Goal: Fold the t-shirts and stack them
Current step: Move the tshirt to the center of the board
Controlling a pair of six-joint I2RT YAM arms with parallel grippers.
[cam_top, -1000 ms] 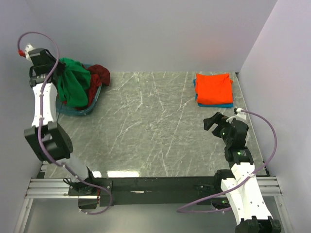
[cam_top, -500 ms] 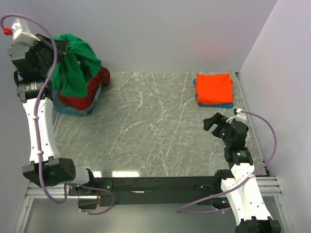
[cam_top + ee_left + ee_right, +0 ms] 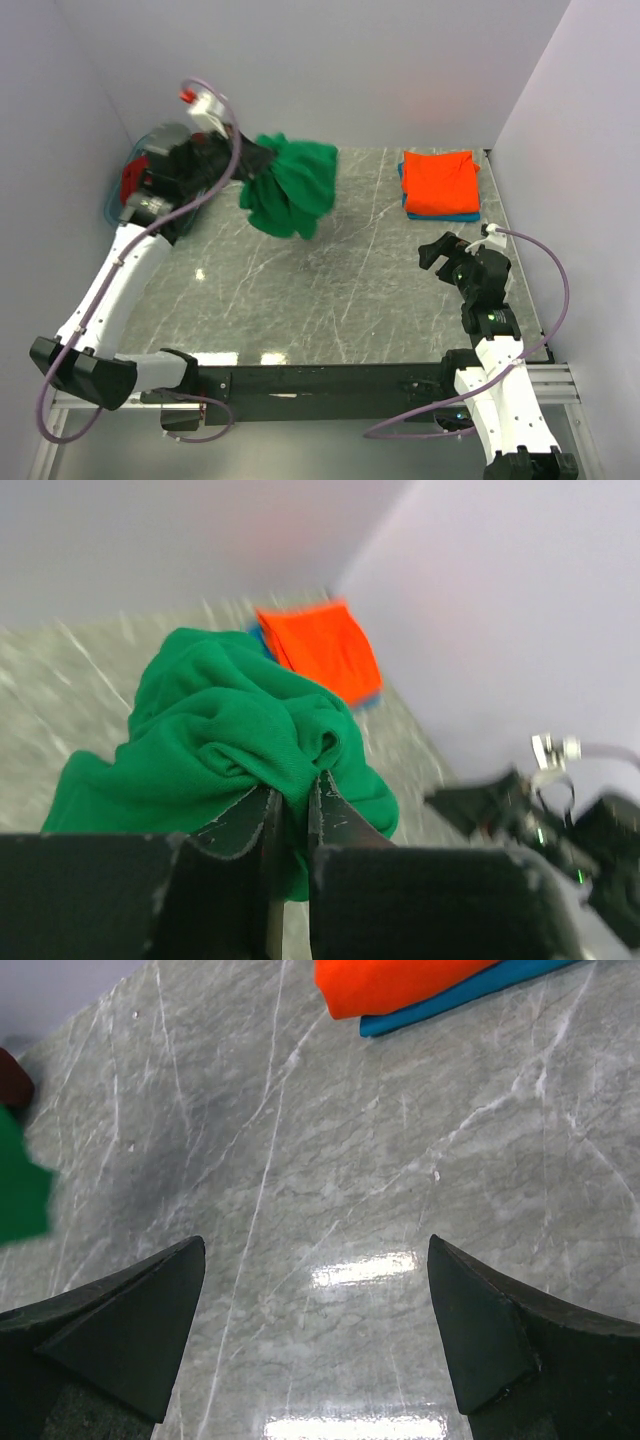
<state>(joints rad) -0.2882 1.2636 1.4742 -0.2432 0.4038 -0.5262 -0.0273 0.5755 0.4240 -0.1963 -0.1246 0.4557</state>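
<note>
My gripper will pull the green t-shirt (image 3: pixel 305 178) open, and the t-shirt will spread wide and hang over the table's front edge, because limp folds (image 3: pixel 284 212) bunch it up.
My left gripper (image 3: pixel 262 160) is shut on a crumpled green t-shirt (image 3: pixel 293 186) and holds it in the air above the table's back middle. In the left wrist view the green t-shirt (image 3: pixel 235 720) bunches between my gripper (image 3: pixel 295 795). A folded orange t-shirt (image 3: pixel 441 181) lies on a folded blue one (image 3: pixel 462 215) at the back right; the orange one also shows in the left wrist view (image 3: pixel 325 650) and the right wrist view (image 3: pixel 395 982). My right gripper (image 3: pixel 437 250) is open and empty above the marble table (image 3: pixel 330 1190).
A blue basket (image 3: pixel 112 205) with a dark red garment (image 3: pixel 135 180) sits at the back left, mostly hidden behind my left arm. White walls close in the back and both sides. The right arm stands near the table's right front.
My left gripper lifted the green t-shirt out of the basket and swung it right, over the table's back middle. The right arm has not moved.
</note>
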